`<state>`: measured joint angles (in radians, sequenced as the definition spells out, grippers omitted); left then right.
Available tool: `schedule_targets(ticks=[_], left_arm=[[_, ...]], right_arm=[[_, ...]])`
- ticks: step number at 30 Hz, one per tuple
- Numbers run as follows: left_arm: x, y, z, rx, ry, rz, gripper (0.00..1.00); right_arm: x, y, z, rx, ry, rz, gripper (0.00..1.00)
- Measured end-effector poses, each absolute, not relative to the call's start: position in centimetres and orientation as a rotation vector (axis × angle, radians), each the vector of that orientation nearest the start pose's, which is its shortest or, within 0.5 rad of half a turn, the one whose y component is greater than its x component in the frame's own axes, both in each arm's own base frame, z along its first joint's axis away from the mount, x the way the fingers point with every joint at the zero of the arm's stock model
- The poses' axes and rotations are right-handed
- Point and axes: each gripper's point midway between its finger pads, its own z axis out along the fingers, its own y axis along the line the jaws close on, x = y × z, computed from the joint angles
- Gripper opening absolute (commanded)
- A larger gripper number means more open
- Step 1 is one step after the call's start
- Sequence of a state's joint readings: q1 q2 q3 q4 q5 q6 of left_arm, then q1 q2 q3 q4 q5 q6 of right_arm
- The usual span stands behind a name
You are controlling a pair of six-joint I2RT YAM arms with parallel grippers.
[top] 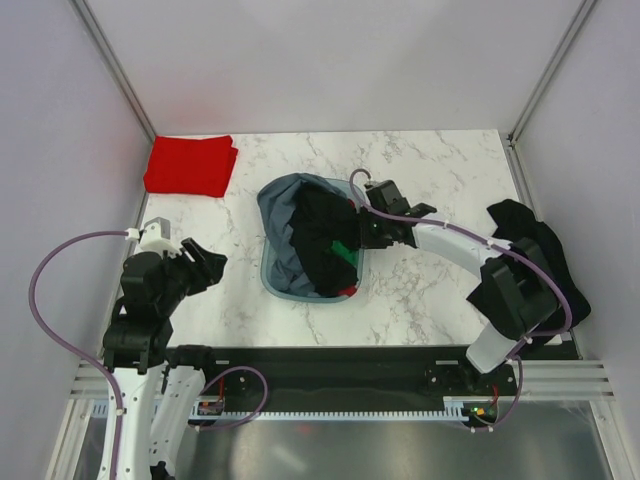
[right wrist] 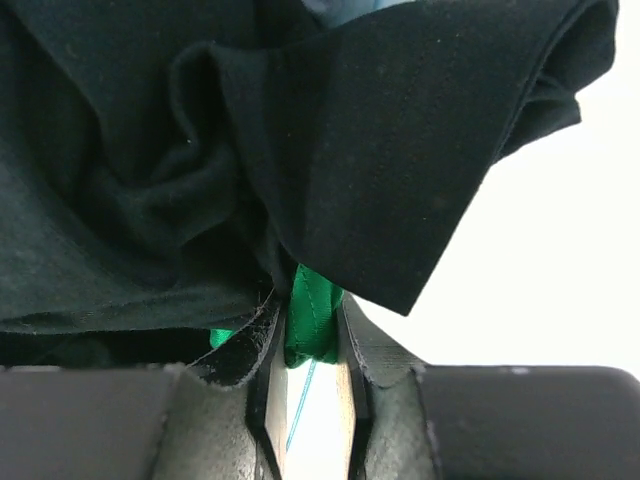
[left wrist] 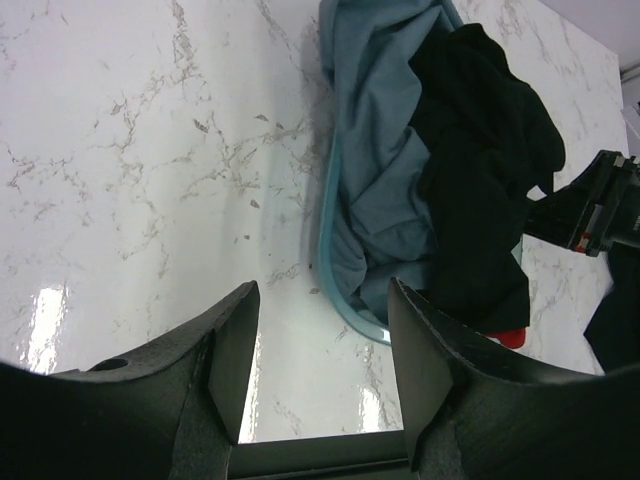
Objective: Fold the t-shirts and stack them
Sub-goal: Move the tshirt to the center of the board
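Observation:
My right gripper is moving the tub (top: 312, 245) and should keep moving it to the marble in front (top: 190, 216) of the folded red t-shirt until the middle is clear, because the marble there is open for it.
A folded red t-shirt (top: 188, 166) lies at the back left of the table. A grey-blue plastic tub (top: 280, 215) in the middle holds a crumpled black t-shirt (top: 322, 235) over a green t-shirt (top: 345, 250). My right gripper (top: 372, 232) reaches into the tub from the right. In the right wrist view it (right wrist: 310, 335) is shut on a fold of the green t-shirt (right wrist: 312, 320), with black cloth (right wrist: 330, 130) draped over it. My left gripper (top: 205, 262) hangs open over bare marble left of the tub (left wrist: 375, 180), nothing between its fingers (left wrist: 235, 350).
Another black t-shirt (top: 535, 250) lies bunched at the table's right edge behind the right arm. A bit of red cloth (left wrist: 510, 337) shows at the tub's near end. White walls and metal posts enclose the marble table (top: 440, 170).

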<state>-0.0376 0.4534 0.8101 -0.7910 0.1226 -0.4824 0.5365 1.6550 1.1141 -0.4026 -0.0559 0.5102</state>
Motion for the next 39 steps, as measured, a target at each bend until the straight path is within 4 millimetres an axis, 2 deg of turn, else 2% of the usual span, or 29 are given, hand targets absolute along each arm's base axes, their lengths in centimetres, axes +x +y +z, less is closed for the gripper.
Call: schedule_targets(ticks=[3,5,7,10,14,18,22,26,28,29,30,31,32,34,37,39], left_arm=[[19.6,-4.8,23.4,-0.370,1.996,-0.453,0.60],[19.2,-4.8,23.6,-0.378,2.005,-0.455,0.61],[18.9,-4.8,24.5,-0.383,1.990,-0.463,0.61],[18.2,-4.8,27.7,-0.378,1.931,-0.479,0.61],[16.8,-4.7,32.4,-0.374,1.841,-0.497,0.61],[15.1,-4.7,35.2,-0.382,1.783,-0.520,0.61],[13.4,-4.7,35.7,-0.398,1.775,-0.536,0.61],[12.1,-4.7,35.0,-0.417,1.795,-0.542,0.61],[11.7,-4.7,34.5,-0.427,1.813,-0.541,0.61],[11.5,-4.7,34.3,-0.429,1.820,-0.540,0.61],[11.4,-4.7,34.1,-0.432,1.826,-0.540,0.61],[11.2,-4.7,33.9,-0.435,1.835,-0.538,0.61],[11.1,-4.7,33.9,-0.436,1.840,-0.537,0.61],[10.8,-4.7,33.8,-0.439,1.848,-0.536,0.61],[10.5,-4.7,34.1,-0.437,1.840,-0.536,0.62],[10.5,-4.6,33.9,-0.442,1.841,-0.530,0.62]], right_arm=[[32.0,25.9,8.1,-0.121,2.583,0.520,0.16],[31.2,28.6,8.2,-0.184,2.589,0.547,0.14],[30.4,31.7,8.6,-0.235,2.588,0.585,0.11],[29.0,36.8,9.0,-0.271,2.590,0.662,0.03],[27.4,42.2,8.7,-0.235,2.621,0.757,0.01],[27.0,47.3,8.3,-0.139,2.636,0.875,0.00],[27.7,53.0,8.7,-0.067,2.610,1.004,0.00],[27.8,58.6,8.9,-0.005,2.570,1.149,0.00],[27.4,60.7,9.0,0.042,2.549,1.227,0.01],[27.0,61.6,8.9,0.073,2.539,1.272,0.07],[26.6,62.5,9.1,0.098,2.527,1.323,0.18],[26.3,63.2,9.2,0.112,2.515,1.368,0.48],[26.0,64.1,9.4,0.129,2.500,1.424,0.58],[25.6,65.5,9.7,0.113,2.464,1.517,0.70],[24.6,66.2,10.4,0.031,2.446,1.588,0.75],[24.3,65.4,10.7,-0.048,2.444,1.566,0.77]])
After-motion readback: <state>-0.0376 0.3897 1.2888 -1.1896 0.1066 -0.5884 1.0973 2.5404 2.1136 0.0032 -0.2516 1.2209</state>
